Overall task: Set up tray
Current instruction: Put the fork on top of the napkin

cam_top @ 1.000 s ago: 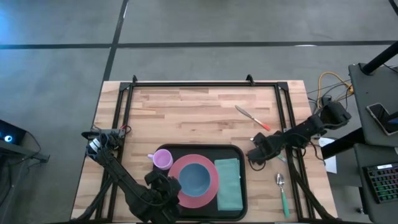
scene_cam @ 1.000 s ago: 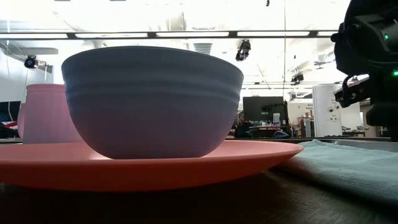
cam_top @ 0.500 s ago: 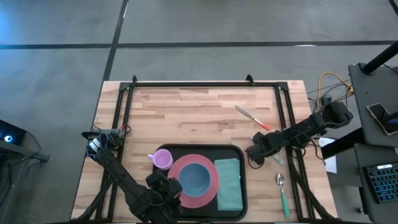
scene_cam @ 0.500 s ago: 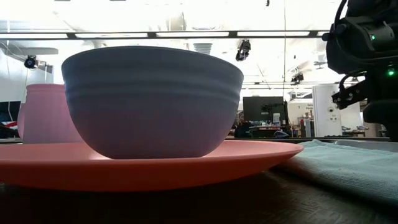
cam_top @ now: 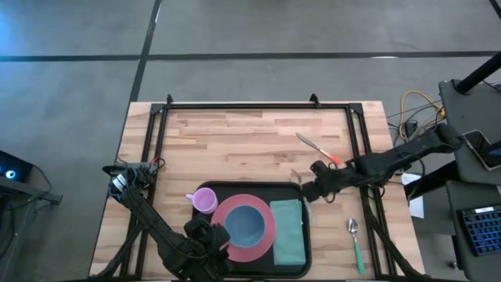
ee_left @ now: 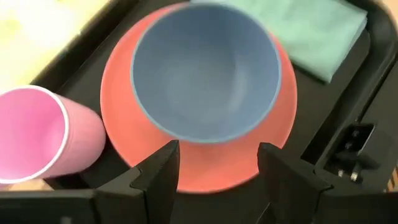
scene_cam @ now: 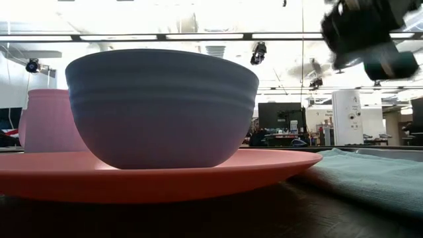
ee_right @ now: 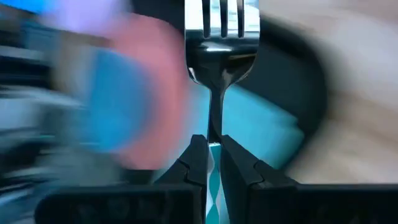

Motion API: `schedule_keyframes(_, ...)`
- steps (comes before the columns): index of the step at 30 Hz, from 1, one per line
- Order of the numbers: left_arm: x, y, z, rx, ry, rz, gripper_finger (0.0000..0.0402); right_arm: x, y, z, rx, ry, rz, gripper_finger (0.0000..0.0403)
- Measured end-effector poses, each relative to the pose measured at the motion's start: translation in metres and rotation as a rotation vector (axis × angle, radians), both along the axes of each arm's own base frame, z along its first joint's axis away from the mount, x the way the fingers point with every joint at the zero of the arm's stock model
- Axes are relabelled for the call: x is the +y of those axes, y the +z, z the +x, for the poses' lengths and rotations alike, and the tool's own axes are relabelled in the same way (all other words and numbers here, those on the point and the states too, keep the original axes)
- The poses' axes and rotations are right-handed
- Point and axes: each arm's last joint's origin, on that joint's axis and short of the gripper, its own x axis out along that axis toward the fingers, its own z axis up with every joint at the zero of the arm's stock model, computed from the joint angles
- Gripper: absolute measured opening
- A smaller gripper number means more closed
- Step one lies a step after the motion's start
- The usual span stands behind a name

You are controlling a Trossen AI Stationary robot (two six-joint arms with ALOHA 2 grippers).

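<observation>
My open left gripper should keep moving toward the fork's handle (cam_top: pixel 308 208) and close there, because my right gripper is pinching the fork at its neck (ee_right: pixel 215 124) and the handle is free.
The black tray (cam_top: pixel 250 186) lies at the table's near middle. On it stand a red-pink plate (cam_top: pixel 264 241) with a blue bowl (cam_top: pixel 245 223), a pink cup (cam_top: pixel 205 200) and a folded teal napkin (cam_top: pixel 287 231). My right gripper (cam_top: pixel 308 190) hovers over the tray's far right corner, shut on a fork (ee_right: pixel 221 37). The fork's tines point toward the table's far side, out past the tray's far edge. My left gripper (ee_left: pixel 217 163) is open above the plate's near rim (ee_left: pixel 205 177) at the tray's near left, touching nothing. My right gripper pinches the fork between its two fingers at the thin neck (ee_right: pixel 212 127), where the metal meets the teal handle. The fork runs across the fingers, held at their tips. It is lifted clear, tines (ee_right: pixel 222 15) toward the table's far side.
A spoon with a green handle (cam_top: pixel 356 239) lies on the wood right of the tray. A knife with a red handle (cam_top: pixel 317 147) lies beyond the tray's far right corner. Black frame rails run along the table's left, right and far sides. The far half of the table is bare wood.
My right gripper has risen and moved toward the table's left, from beside the tray's right edge to over its far right corner. The fork has come with it, lifted clear of the table. The left arm has kept still.
</observation>
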Motion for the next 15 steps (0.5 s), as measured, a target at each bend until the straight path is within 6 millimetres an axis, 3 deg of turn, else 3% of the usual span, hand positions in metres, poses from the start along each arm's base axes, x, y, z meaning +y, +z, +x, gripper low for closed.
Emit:
schedule_keyframes(4, 0.004, 0.008, 0.005, -0.116, 0.045, 0.065, 0.0196, 0.004, 0.025, 0.006, -0.303, -0.081, 0.022, 0.0014)
schedule_keyframes(8, 0.02, 0.035, 0.009, -0.25, 0.101, 0.076, 0.0196, 0.007, 0.038, 0.014, -0.485, -0.109, -0.066, 0.0014)
schedule_keyframes(15, 0.047, 0.081, 0.032, -0.592, 0.061, -0.005, 0.0193, 0.018, 0.047, 0.035, -0.716, 0.057, -0.157, 0.0013)
